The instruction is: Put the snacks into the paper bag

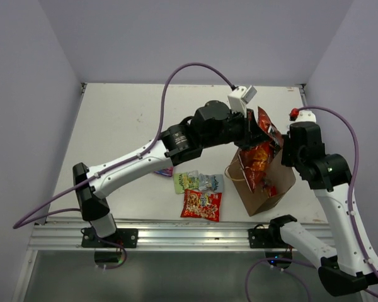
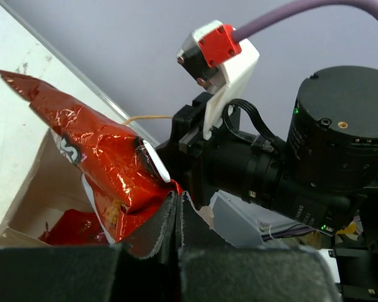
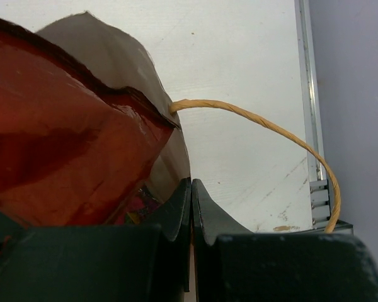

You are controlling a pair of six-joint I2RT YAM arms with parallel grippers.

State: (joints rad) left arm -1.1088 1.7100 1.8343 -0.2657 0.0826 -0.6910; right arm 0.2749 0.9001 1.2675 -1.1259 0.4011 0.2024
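The paper bag's opening (image 1: 273, 173) is held open by my right gripper under the Doritos bag, so my left gripper should keep going toward the held rim (image 1: 282, 151) and let go there.
The brown paper bag (image 1: 276, 189) stands tilted at the right, mouth open. My left gripper (image 1: 255, 130) is shut on a corner of the red Doritos bag (image 1: 260, 160), which hangs half inside the paper bag's mouth. In the left wrist view the Doritos bag (image 2: 107, 163) hangs over the paper bag's inner wall (image 2: 41, 189), with a red packet (image 2: 69, 229) at the bottom. My right gripper (image 1: 282, 149) is shut on the paper bag's rim (image 3: 170, 151) beside a loop handle (image 3: 264, 126). Green (image 1: 186, 182), pale blue-white (image 1: 211, 182), red-orange (image 1: 201, 206) and purple (image 1: 164, 171) packets lie on the table.
The loose packets lie near the table's front edge (image 1: 176, 221), left of the paper bag. My left arm (image 1: 138, 160) stretches across above them. The side walls stand close on both sides, and the right arm's base (image 1: 290, 229) is just below the bag.
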